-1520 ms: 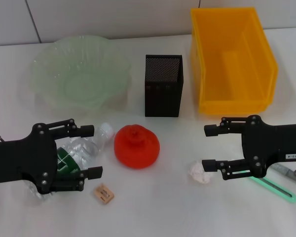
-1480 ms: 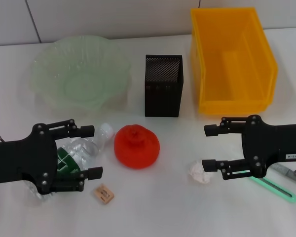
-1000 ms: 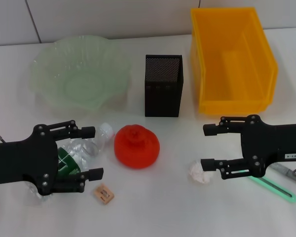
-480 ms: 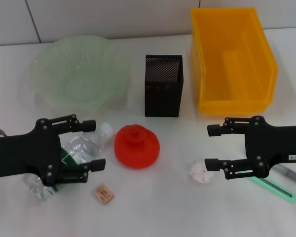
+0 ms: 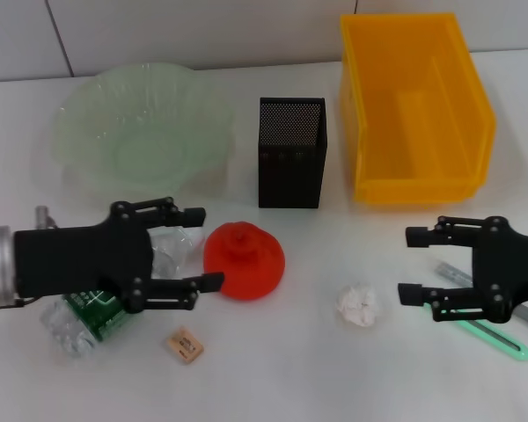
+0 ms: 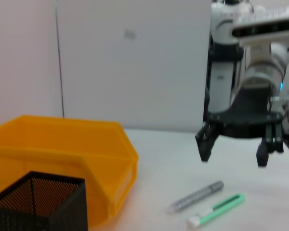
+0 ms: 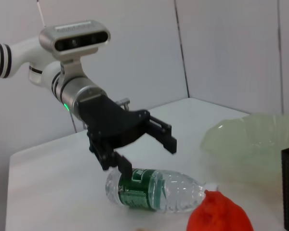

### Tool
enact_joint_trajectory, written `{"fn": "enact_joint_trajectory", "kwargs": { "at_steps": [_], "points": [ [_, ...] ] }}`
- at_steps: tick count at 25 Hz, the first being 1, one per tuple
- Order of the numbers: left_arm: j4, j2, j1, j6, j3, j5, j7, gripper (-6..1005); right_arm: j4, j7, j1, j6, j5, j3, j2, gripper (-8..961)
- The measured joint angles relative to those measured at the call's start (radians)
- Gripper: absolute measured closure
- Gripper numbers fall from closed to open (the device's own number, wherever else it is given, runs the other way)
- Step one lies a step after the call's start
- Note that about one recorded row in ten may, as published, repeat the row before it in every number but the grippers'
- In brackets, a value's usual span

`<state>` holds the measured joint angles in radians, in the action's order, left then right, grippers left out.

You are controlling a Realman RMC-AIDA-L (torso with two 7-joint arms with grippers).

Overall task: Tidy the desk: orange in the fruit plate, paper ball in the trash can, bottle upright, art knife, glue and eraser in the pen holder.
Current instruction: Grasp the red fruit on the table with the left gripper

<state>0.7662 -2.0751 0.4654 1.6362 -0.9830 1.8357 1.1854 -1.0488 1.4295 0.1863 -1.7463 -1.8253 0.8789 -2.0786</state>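
Note:
I go on moving my left gripper's open fingers forward and down, as they face the orange's raised top [image 5: 241, 234], until they straddle the orange's knob [image 7: 213, 198], and then close them.
The orange [image 5: 244, 260] sits at front centre, also in the right wrist view [image 7: 219, 214]. My left gripper [image 5: 204, 248] is open just left of it, above the lying clear bottle [image 5: 88, 312] with a green label, also seen in the right wrist view [image 7: 154, 190]. A tan eraser [image 5: 185, 345] lies in front. The white paper ball [image 5: 357, 304] lies left of my open right gripper [image 5: 407, 264]. The green art knife [image 5: 484, 332] and the grey glue stick [image 5: 453, 272] lie partly under that gripper, and show in the left wrist view [image 6: 216, 216] [image 6: 196, 196].
A black mesh pen holder [image 5: 290, 151] stands at back centre. A yellow bin [image 5: 414, 105] is at back right. A pale green fruit plate [image 5: 141, 132] is at back left.
My left gripper has moved right over the bottle, up to the orange. My right gripper has moved right, away from the paper ball, uncovering part of the glue stick.

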Motion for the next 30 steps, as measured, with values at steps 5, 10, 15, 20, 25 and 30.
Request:
{"fn": "enact_joint_trajectory", "kwargs": {
  "at_steps": [5, 10, 15, 20, 25, 30],
  "points": [
    [-0.010, -0.003, 0.019, -0.109, -0.102, -0.018, -0.002, 192, 0.004, 0.000, -0.017, -0.018, -0.005, -0.036, 0.000, 178],
    [-0.024, -0.003, 0.021, -0.176, -0.157, -0.096, -0.039, 192, 0.016, -0.001, -0.027, -0.020, -0.029, -0.076, 0.000, 178],
    [-0.034, -0.004, 0.020, -0.233, -0.196, -0.138, -0.065, 193, 0.024, -0.001, -0.029, -0.030, -0.029, -0.082, 0.000, 178],
    [-0.053, -0.004, 0.035, -0.297, -0.250, -0.149, -0.069, 193, 0.025, -0.001, -0.028, -0.032, -0.029, -0.083, 0.000, 178],
    [-0.059, -0.004, 0.044, -0.393, -0.343, -0.158, -0.060, 193, 0.025, -0.002, -0.027, -0.033, -0.029, -0.082, 0.000, 178],
    [-0.083, -0.004, 0.057, -0.452, -0.384, -0.169, -0.059, 194, 0.024, -0.001, -0.024, -0.035, -0.029, -0.083, 0.000, 179]
  ]
}}
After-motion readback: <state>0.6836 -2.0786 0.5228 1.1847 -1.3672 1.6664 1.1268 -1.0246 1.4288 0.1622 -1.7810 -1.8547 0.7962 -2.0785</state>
